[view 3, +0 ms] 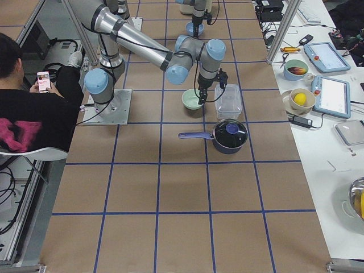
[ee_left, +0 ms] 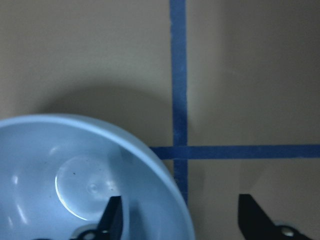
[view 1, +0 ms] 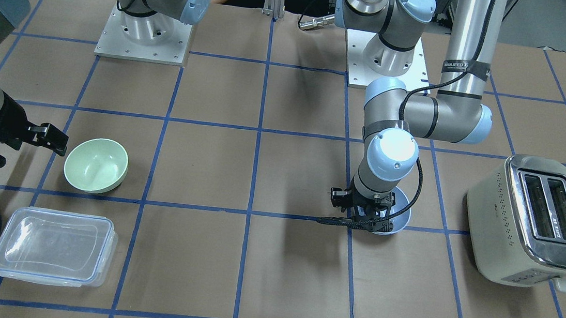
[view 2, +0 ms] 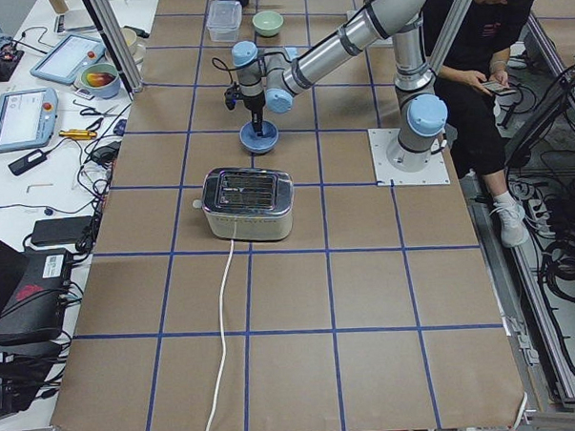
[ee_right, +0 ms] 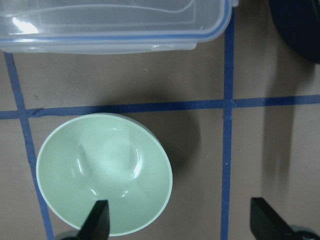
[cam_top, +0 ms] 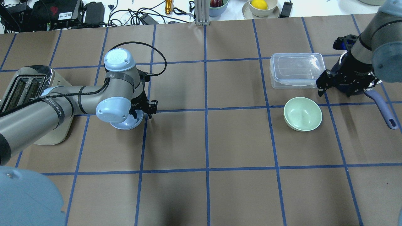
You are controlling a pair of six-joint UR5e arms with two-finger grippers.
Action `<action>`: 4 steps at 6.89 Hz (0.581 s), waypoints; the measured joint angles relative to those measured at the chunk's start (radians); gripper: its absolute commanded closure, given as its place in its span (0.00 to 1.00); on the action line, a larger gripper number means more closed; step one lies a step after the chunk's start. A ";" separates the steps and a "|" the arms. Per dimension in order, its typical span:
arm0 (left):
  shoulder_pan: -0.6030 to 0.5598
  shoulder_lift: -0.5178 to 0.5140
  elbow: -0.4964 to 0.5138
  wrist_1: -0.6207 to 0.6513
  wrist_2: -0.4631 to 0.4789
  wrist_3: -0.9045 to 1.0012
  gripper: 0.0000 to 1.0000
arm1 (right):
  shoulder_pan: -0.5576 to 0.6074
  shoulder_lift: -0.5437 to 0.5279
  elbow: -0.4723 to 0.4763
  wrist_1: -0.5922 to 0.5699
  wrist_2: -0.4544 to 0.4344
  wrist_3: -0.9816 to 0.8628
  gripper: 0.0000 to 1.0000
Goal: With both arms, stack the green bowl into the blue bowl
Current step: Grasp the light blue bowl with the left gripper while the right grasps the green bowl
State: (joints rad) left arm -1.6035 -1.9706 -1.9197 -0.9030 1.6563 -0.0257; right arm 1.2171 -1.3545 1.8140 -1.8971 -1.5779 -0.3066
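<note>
My gripper will lower the green bowl, and it will nest almost rim to rim, because the green bowl's rim (view 1: 96,165) looks as wide as the blue bowl's (view 1: 401,211).
The blue bowl (view 1: 398,214) sits upright on the table beside the toaster, and it also shows in the overhead view (cam_top: 127,123). My left gripper (ee_left: 180,220) is open and low over it, one finger (ee_left: 112,217) inside the bowl and the other outside its rim. The green bowl (cam_top: 302,113) sits upright on the other side of the table, in front of the clear container. My right gripper (ee_right: 180,220) is open and hovers above it, one finger (ee_right: 100,217) over the bowl (ee_right: 105,172) and the other off to its side. Neither gripper holds anything.
A cream toaster (view 1: 531,219) stands close to the blue bowl. A lidded clear plastic container (cam_top: 296,70) lies just beyond the green bowl. A dark blue saucepan (cam_top: 355,89) with a long handle (cam_top: 383,110) sits under the right wrist. A person sits behind the robot (view 2: 472,64).
</note>
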 measured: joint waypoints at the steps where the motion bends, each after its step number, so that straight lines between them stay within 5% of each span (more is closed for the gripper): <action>1: -0.005 0.001 0.001 0.009 0.008 -0.013 0.93 | 0.000 0.031 0.016 -0.028 -0.001 -0.008 0.00; 4: -0.104 0.012 0.041 0.011 0.013 -0.118 0.92 | -0.001 0.116 0.032 -0.049 0.001 -0.065 0.00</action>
State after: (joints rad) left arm -1.7071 -1.9591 -1.8784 -0.8917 1.6690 -0.1439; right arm 1.2164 -1.2390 1.8459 -1.9464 -1.5772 -0.3717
